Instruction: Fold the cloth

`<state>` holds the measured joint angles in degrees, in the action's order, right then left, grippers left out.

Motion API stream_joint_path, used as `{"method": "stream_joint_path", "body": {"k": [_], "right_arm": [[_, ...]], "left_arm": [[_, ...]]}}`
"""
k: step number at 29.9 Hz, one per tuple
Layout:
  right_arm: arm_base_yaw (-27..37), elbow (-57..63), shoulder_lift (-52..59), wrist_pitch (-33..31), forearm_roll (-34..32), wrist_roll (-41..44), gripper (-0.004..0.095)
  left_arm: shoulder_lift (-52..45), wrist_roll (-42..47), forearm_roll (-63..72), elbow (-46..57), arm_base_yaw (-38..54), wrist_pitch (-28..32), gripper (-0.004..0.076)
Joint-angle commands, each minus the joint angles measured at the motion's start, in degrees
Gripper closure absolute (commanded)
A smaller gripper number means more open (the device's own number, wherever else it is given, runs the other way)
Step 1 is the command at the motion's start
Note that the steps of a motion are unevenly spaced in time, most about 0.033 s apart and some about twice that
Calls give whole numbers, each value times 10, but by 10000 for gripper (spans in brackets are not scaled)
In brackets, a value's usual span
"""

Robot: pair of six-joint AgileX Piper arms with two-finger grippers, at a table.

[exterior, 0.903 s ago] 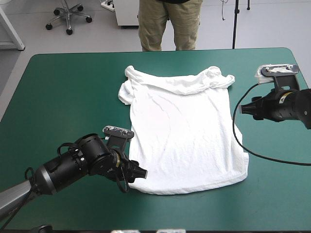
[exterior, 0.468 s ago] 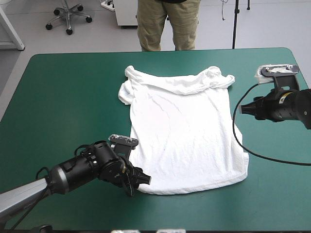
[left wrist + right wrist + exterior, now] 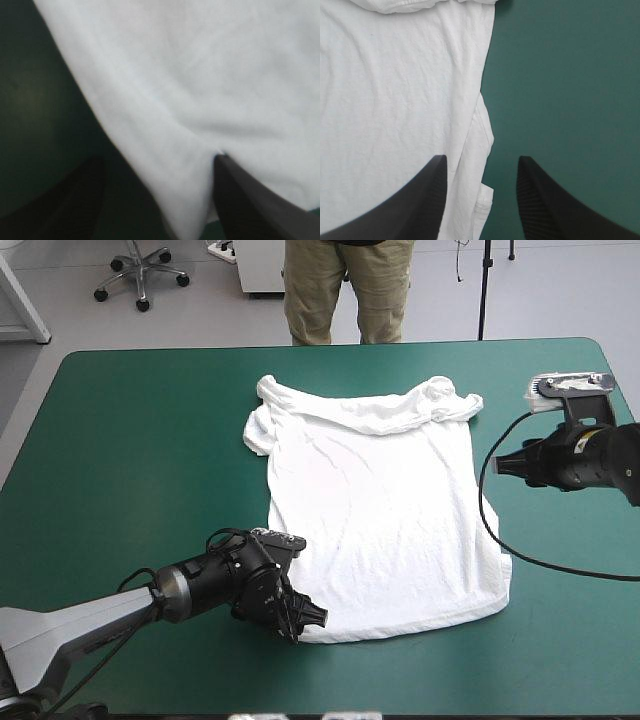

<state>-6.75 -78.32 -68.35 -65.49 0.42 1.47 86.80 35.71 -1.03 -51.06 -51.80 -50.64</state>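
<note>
The bunched sleeves (image 3: 260,430) and collar will drop open when I pick up the white T-shirt by its hem, because the T-shirt's far end is in a loose roll (image 3: 368,415).
The white T-shirt (image 3: 385,505) lies spread flat on the teal-green cover, collar and bunched sleeves toward the far edge, hem toward the near edge. My left gripper (image 3: 312,620) is low at the hem's near left corner, open. In the left wrist view the T-shirt (image 3: 200,90) corner lies between the left gripper's (image 3: 160,200) fingers, one finger on the cloth, the other on the cover. My right gripper (image 3: 497,464) hovers off the shirt's right edge, open. The right wrist view has the right gripper (image 3: 480,195) above the T-shirt (image 3: 395,100) side edge.
Bare teal-green cover (image 3: 140,440) stretches wide to the left of the shirt and in a narrower strip on its right. The table's near edge runs close behind the left gripper.
My left arm has come down to the hem corner, shifting slightly rightward and toward the near edge. The right arm and the shirt have stayed put.
</note>
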Motion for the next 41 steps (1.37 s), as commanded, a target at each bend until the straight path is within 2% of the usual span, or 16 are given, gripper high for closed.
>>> {"method": "stream_joint_path", "body": {"k": [1, 3, 5, 6, 10, 15, 18, 29, 41], "right_arm": [[5, -13, 15, 14, -4, 0, 493], [5, -12, 15, 1, -4, 5, 482], [5, -6, 15, -9, -4, 9, 480], [5, 1, 15, -12, -4, 11, 480], [5, 52, 15, -14, -4, 15, 474], [5, 138, 12, 18, -7, 15, 361], [5, 172, 0, 33, -4, 16, 344], [5, 190, -120, 50, 2, 20, 344], [5, 253, -192, 119, 10, 20, 345]], "left_arm": [[7, -6, 26, 6, -3, 29, 326], [14, -18, 40, 12, -3, 34, 465], [15, -22, 43, 14, -3, 37, 673], [15, -24, 41, 14, -3, 37, 728], [15, -26, 42, 14, -3, 43, 733], [15, -44, 42, 14, -3, 45, 733], [15, -44, 42, 14, -3, 45, 733], [15, -57, 42, 14, -3, 43, 733], [15, -57, 42, 14, -3, 38, 733]]}}
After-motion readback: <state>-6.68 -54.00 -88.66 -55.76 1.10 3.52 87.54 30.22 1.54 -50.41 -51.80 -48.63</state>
